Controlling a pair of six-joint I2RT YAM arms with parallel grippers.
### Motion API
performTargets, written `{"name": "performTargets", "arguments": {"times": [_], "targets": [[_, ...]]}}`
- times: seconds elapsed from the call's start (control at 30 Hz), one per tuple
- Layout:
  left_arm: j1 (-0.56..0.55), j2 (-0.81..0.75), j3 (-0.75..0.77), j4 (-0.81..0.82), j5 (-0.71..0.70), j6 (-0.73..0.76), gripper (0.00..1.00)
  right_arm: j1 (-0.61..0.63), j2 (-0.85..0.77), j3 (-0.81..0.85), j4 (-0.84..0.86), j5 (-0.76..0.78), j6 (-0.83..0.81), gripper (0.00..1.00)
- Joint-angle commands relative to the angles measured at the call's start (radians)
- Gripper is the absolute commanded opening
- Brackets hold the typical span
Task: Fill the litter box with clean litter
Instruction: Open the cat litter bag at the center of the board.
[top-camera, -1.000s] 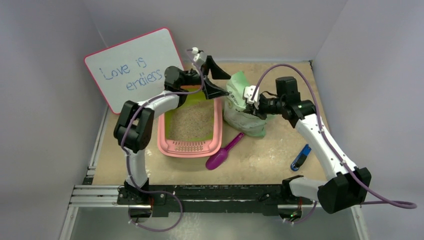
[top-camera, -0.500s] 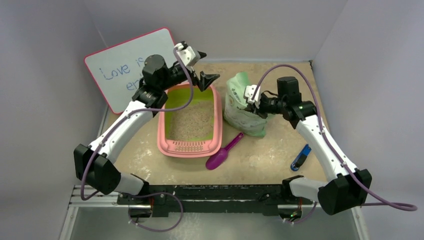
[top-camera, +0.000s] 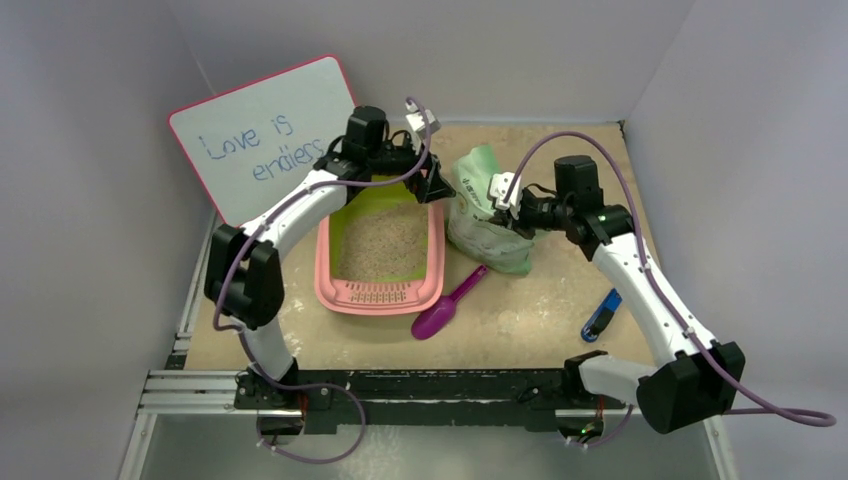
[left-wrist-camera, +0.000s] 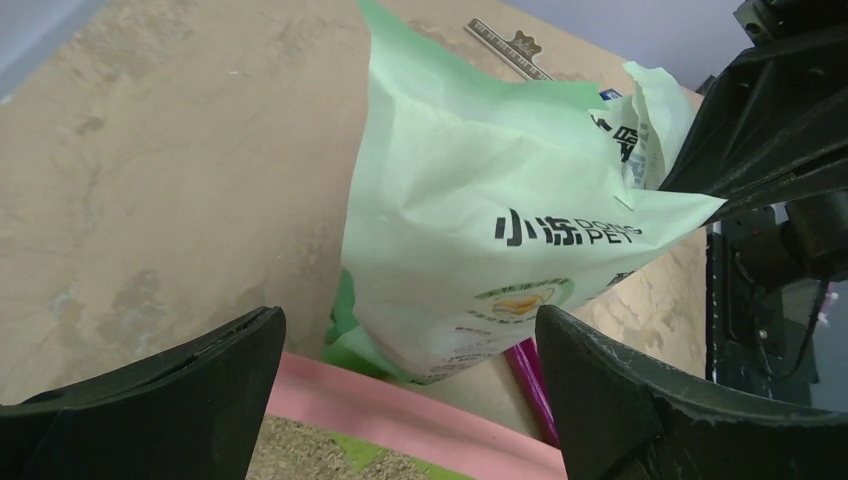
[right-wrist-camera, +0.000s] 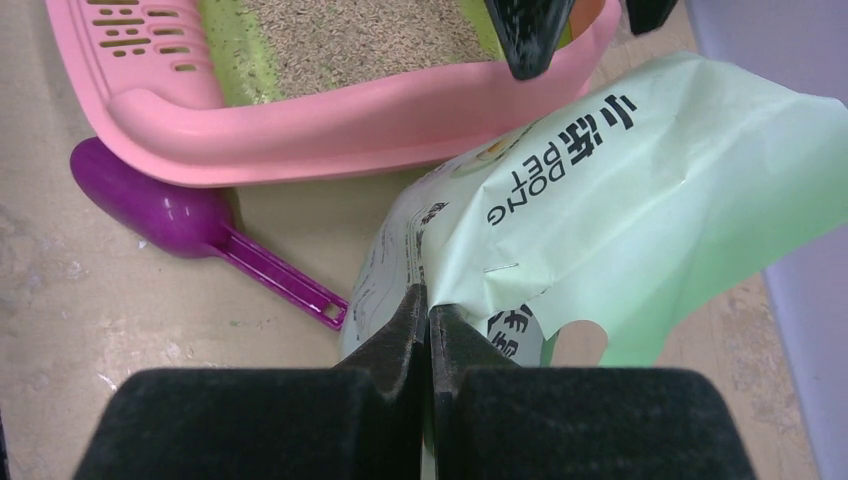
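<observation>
The bag's far corner (top-camera: 481, 159) is clear of my left gripper's fingers. Next, my right gripper leaves the bag's near edge and guides that corner into those fingers.
The pink litter box (top-camera: 432, 262) with its lime-green inner wall sits at mid-table and holds beige granules (top-camera: 380, 240). A pale green printed bag (top-camera: 480, 225) stands against the box's right side. My left gripper (top-camera: 436, 188) hangs open over the box's far right corner, its jaws wide apart facing the bag (left-wrist-camera: 480, 220), with the pink rim (left-wrist-camera: 400, 405) below. My right gripper (right-wrist-camera: 428, 300) is shut on the bag's torn top edge (right-wrist-camera: 620, 190); from above it (top-camera: 500, 205) sits at the bag's right.
A purple scoop (top-camera: 448, 305) lies on the table just right of the box's near end. A blue object (top-camera: 601, 313) lies near the right arm. A whiteboard (top-camera: 265, 140) leans at the back left. Grey walls enclose the table on three sides.
The left arm swung back left toward the whiteboard, then returned to the box's far right corner beside the bag, jaws still wide. The right arm and bag stayed put.
</observation>
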Motion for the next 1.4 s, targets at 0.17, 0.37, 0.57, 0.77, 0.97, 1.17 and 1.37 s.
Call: {"name": "performTargets", "arguments": {"times": [0.17,0.37,0.57,0.77,0.97,1.17,1.37], "targets": [[-0.045,0.085,0.122,0.169,0.164,-0.068,0.94,0.003,-0.048,0.014,0.049,-0.056,0.002,0.0],[-0.072,0.133,0.14,0.245,0.275,-0.144,0.83,0.002,-0.044,0.017,0.041,-0.053,-0.005,0.0],[-0.123,0.163,0.261,-0.368,0.122,0.337,0.58,0.002,-0.062,-0.002,0.116,-0.017,0.051,0.01],[-0.134,0.156,0.304,-0.399,-0.015,0.311,0.04,0.001,-0.109,0.0,0.168,0.01,0.221,0.39],[-0.134,-0.007,0.101,0.023,-0.104,0.134,0.0,0.002,-0.18,0.056,0.172,0.312,0.632,0.7],[-0.133,-0.119,0.005,0.296,-0.168,0.021,0.0,-0.033,-0.234,0.043,0.085,0.549,0.965,0.85],[-0.133,-0.125,-0.014,0.412,-0.136,-0.064,0.0,-0.194,-0.088,0.098,0.084,0.225,1.097,0.79]]}}
